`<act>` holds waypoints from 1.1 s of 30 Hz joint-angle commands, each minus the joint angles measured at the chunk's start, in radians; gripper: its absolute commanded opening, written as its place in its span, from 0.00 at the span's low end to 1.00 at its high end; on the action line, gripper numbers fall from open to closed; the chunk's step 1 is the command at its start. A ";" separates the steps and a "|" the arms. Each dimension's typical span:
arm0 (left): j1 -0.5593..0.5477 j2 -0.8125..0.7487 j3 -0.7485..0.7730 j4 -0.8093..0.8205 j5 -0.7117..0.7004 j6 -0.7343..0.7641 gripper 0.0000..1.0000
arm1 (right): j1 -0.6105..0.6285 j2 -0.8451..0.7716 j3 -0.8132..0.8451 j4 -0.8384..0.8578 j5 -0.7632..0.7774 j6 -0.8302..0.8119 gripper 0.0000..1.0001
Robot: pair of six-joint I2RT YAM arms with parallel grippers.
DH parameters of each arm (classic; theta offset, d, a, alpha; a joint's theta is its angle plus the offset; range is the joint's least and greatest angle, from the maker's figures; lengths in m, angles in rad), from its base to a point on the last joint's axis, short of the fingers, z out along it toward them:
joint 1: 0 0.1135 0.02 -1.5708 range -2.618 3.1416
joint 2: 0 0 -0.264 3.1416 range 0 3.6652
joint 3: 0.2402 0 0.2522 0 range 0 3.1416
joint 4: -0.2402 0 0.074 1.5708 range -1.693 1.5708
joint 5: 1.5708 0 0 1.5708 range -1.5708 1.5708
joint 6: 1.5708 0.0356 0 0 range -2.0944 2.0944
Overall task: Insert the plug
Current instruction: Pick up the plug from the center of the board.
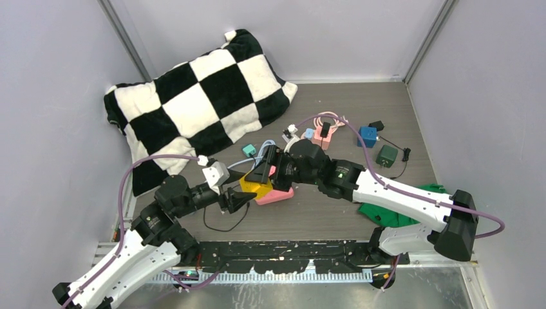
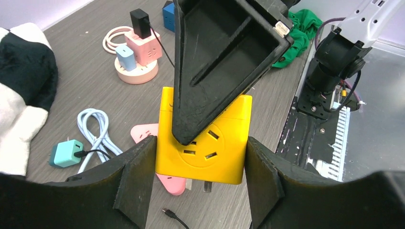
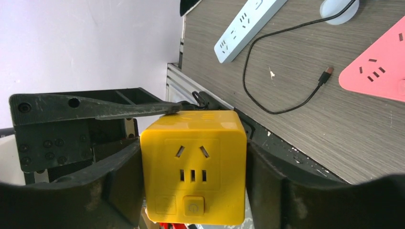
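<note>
The yellow cube (image 1: 256,187) has both my grippers closed on it, so my left gripper should open and move away before my right gripper lowers the cube onto the pink power strip (image 1: 275,197).
The plug is a yellow cube adapter (image 1: 256,188) with metal prongs (image 2: 207,186) under its lower edge. It hangs high above the table, well clear of a pink power strip (image 1: 278,196) lying there. My left gripper (image 2: 200,167) is shut on the cube, one finger against each side. My right gripper (image 3: 193,176) reaches in from the other side, and its fingers are closing on both flanks of the cube (image 3: 193,167). In the left wrist view one right finger (image 2: 210,71) lies across the cube's socket face. A corner of the pink strip (image 3: 377,71) shows in the right wrist view.
A checkered pillow (image 1: 193,103) fills the back left. A round pink socket base with a black charger (image 2: 138,52), a teal charger (image 2: 64,152) with a coiled cable, a blue cube (image 1: 367,135) and a dark adapter (image 1: 387,154) lie behind. There is also green cloth (image 1: 399,212), a white strip (image 3: 248,26) and a black cable (image 3: 286,76).
</note>
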 commanded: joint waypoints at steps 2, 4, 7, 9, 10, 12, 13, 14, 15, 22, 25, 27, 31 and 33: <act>-0.003 -0.007 0.011 0.057 -0.011 0.024 0.20 | -0.006 -0.014 -0.013 0.113 -0.056 0.011 0.58; -0.003 -0.004 0.015 0.042 -0.046 0.022 0.28 | -0.011 -0.029 -0.028 0.129 -0.043 -0.008 0.45; -0.003 0.009 0.026 0.009 -0.106 0.017 0.50 | -0.030 -0.065 -0.054 0.140 0.005 -0.053 0.35; -0.003 0.022 0.035 -0.012 -0.146 -0.002 0.65 | -0.059 -0.099 -0.071 0.130 0.055 -0.109 0.32; -0.003 0.028 0.045 -0.029 -0.162 -0.011 0.73 | -0.076 -0.114 -0.074 0.113 0.071 -0.140 0.30; -0.003 0.039 0.056 -0.046 -0.181 -0.035 0.80 | -0.114 -0.139 -0.075 0.088 0.085 -0.212 0.29; -0.003 0.043 0.062 -0.056 -0.201 -0.049 0.89 | -0.136 -0.152 -0.074 0.081 0.085 -0.251 0.28; -0.003 0.049 0.068 -0.066 -0.213 -0.062 0.97 | -0.158 -0.162 -0.071 0.072 0.085 -0.290 0.28; -0.003 0.056 0.076 -0.079 -0.223 -0.072 0.99 | -0.182 -0.170 -0.067 0.063 0.080 -0.333 0.28; -0.003 0.159 0.199 -0.236 -0.342 -0.186 1.00 | -0.277 -0.149 -0.015 -0.029 0.049 -0.687 0.26; 0.010 0.224 0.252 -0.308 -0.378 -0.218 1.00 | -0.282 -0.114 0.021 -0.073 0.033 -0.784 0.26; 0.045 0.261 0.280 -0.350 -0.357 -0.236 1.00 | -0.283 -0.085 0.041 -0.089 0.000 -0.844 0.26; 0.234 0.298 0.281 -0.353 -0.144 -0.304 1.00 | -0.283 -0.019 0.083 -0.129 -0.056 -0.932 0.26; 0.367 0.306 0.263 -0.321 -0.007 -0.357 1.00 | -0.284 0.025 0.116 -0.160 -0.093 -0.976 0.26</act>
